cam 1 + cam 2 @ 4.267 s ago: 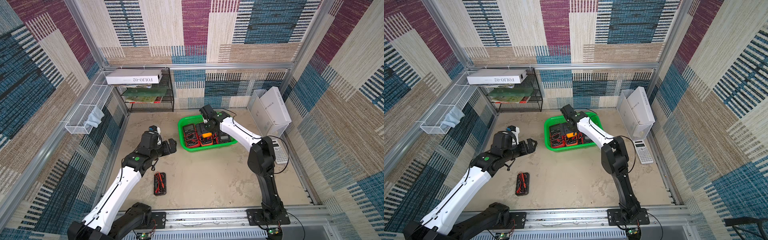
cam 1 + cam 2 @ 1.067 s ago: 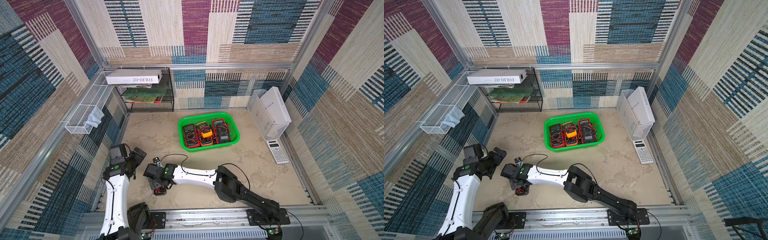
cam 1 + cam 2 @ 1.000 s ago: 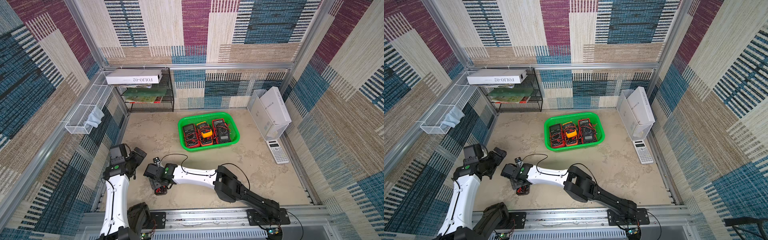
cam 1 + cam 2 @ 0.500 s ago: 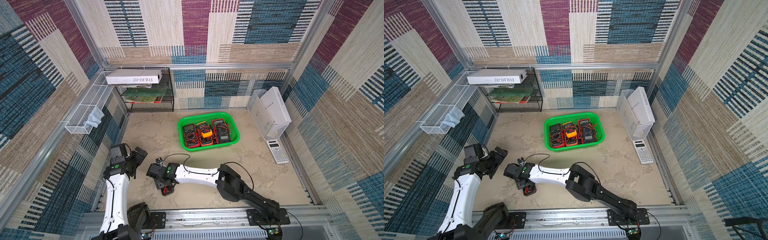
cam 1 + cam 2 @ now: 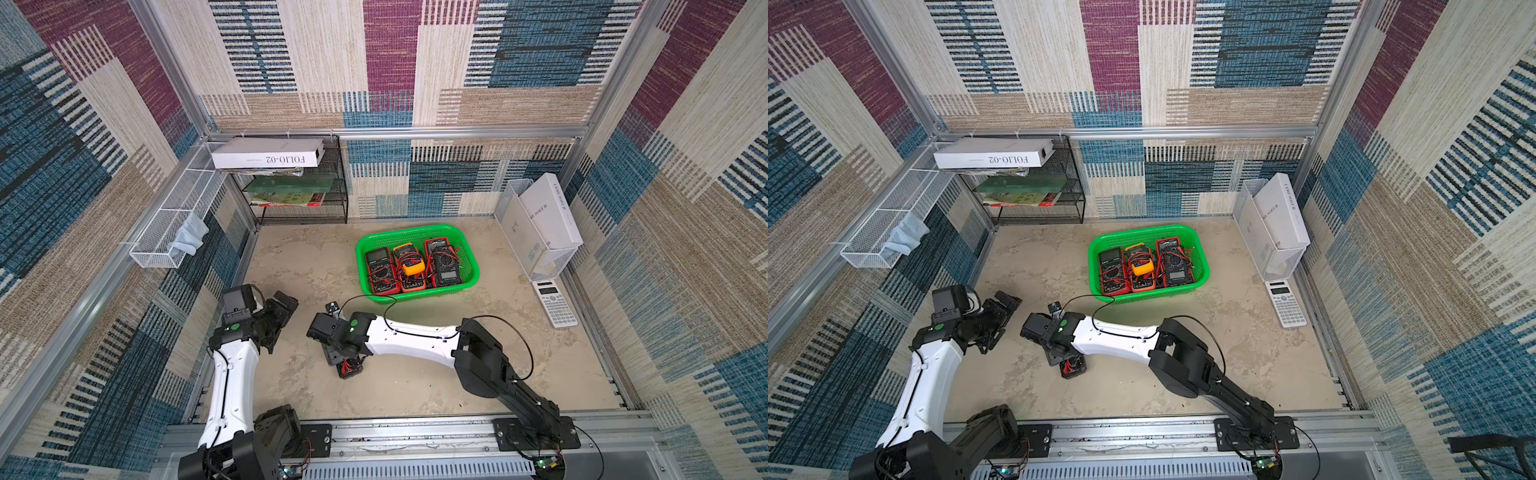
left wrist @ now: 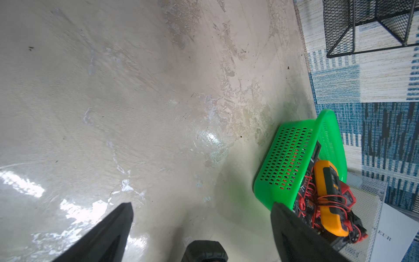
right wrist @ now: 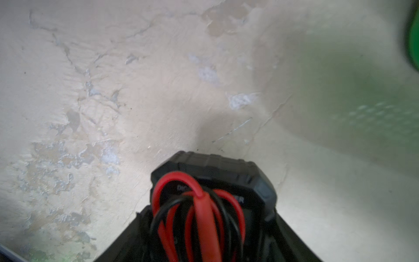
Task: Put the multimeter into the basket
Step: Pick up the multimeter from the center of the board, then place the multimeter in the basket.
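My right gripper has its fingers on both sides of the black multimeter (image 5: 349, 368), so it should carry on to the green basket's end (image 5: 377, 265) near the mesh rack and release there.
A black multimeter (image 5: 352, 369) (image 5: 1074, 368) wrapped in red and black leads sits low at the table's front left of centre. My right gripper (image 5: 343, 356) (image 5: 1064, 356) is shut on it. In the right wrist view the multimeter (image 7: 213, 172) fills the space between the fingers of that gripper (image 7: 206, 217). I cannot tell whether it touches the table. The green basket (image 5: 417, 228) (image 5: 1142, 229) (image 6: 283, 158) stands behind, holding several multimeters, some stacked. My left gripper (image 5: 281, 316) (image 5: 1001, 316) (image 6: 201, 205) hovers open and empty at the left.
A calculator (image 5: 555, 303) lies at the right wall, with a white file holder (image 5: 540, 224) behind it. A black mesh rack (image 5: 299, 183) stands at the back left. A white wire basket (image 5: 174, 224) hangs on the left wall.
My right arm left the basket and reached the multimeter on the table. Within the last second its jaws shut on it and carried it slightly right. The left arm barely moved.
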Robot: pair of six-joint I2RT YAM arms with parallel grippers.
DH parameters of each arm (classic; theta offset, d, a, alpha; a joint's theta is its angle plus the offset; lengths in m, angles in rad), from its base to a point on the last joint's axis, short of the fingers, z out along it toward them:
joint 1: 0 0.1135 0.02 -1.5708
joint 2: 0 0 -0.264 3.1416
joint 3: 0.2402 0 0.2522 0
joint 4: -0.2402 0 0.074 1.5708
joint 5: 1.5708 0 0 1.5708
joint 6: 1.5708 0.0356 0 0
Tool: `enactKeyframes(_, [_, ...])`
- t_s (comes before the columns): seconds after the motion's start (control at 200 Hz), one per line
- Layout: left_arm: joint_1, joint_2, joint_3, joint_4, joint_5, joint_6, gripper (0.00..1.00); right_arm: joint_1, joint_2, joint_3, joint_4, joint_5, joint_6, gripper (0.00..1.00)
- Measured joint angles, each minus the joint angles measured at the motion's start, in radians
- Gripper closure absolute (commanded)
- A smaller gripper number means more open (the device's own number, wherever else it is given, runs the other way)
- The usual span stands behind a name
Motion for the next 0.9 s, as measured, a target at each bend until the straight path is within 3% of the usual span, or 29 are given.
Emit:
enactKeyframes(0.466, [-0.027, 0.036, 0.029, 0.050, 0.140, -0.069, 0.00, -0.132, -0.105, 0.000, 0.000, 0.014, -0.078, 0.40])
enactKeyframes(0.902, [-0.083, 0.035, 0.026, 0.141, 0.272, -0.158, 0.00, -0.293, -0.119, 0.112, -0.010, 0.012, -0.171, 0.39])
